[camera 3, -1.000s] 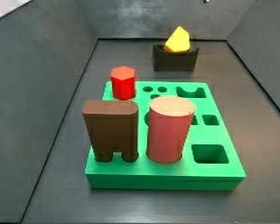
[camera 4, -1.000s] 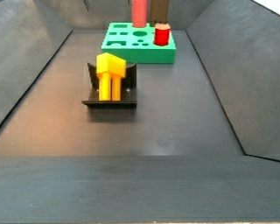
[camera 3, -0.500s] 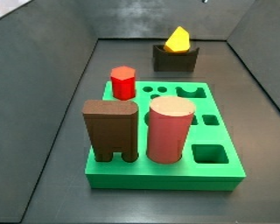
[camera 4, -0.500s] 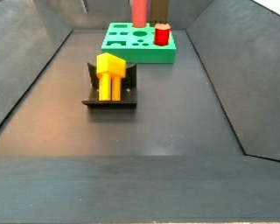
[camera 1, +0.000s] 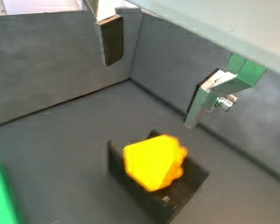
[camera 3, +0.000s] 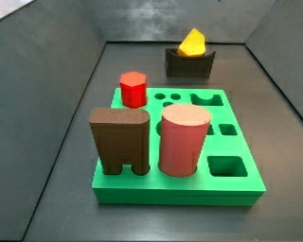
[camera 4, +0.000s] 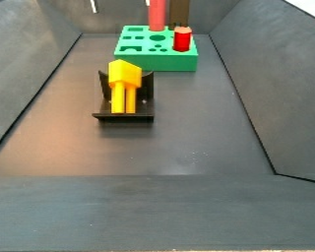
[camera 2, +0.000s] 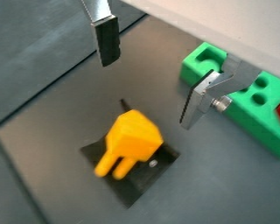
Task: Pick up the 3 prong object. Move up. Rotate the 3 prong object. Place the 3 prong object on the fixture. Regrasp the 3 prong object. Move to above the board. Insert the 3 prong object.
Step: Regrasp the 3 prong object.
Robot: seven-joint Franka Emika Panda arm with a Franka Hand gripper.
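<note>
The 3 prong object (camera 3: 192, 43) will go down into the board prongs first when I push it down, because small round holes (camera 3: 169, 98) sit close together beside the red hexagonal peg.
The yellow-orange 3 prong object (camera 3: 192, 42) rests on the dark fixture (camera 3: 189, 64) at the far end of the floor, and both show in the other side view, the object (camera 4: 123, 83) on the fixture (camera 4: 123, 110). The green board (camera 3: 230, 189) lies in front with cut-out holes. My gripper (camera 1: 152, 80) is open and empty, well above the object (camera 1: 153, 161); only its fingertips show in the side views, at the top edge. In a wrist view the gripper (camera 2: 150, 77) hangs above the object (camera 2: 130, 144) and fixture (camera 2: 140, 175), its fingers (camera 2: 105, 41) wide apart.
On the board stand a red hexagonal peg (camera 3: 133, 89), a tall brown arch-shaped block (camera 3: 120, 141) and a pink cylinder (camera 3: 185, 140). Dark sloping walls (camera 3: 53, 85) enclose the floor on all sides. The board's corner shows in a wrist view (camera 2: 254, 109).
</note>
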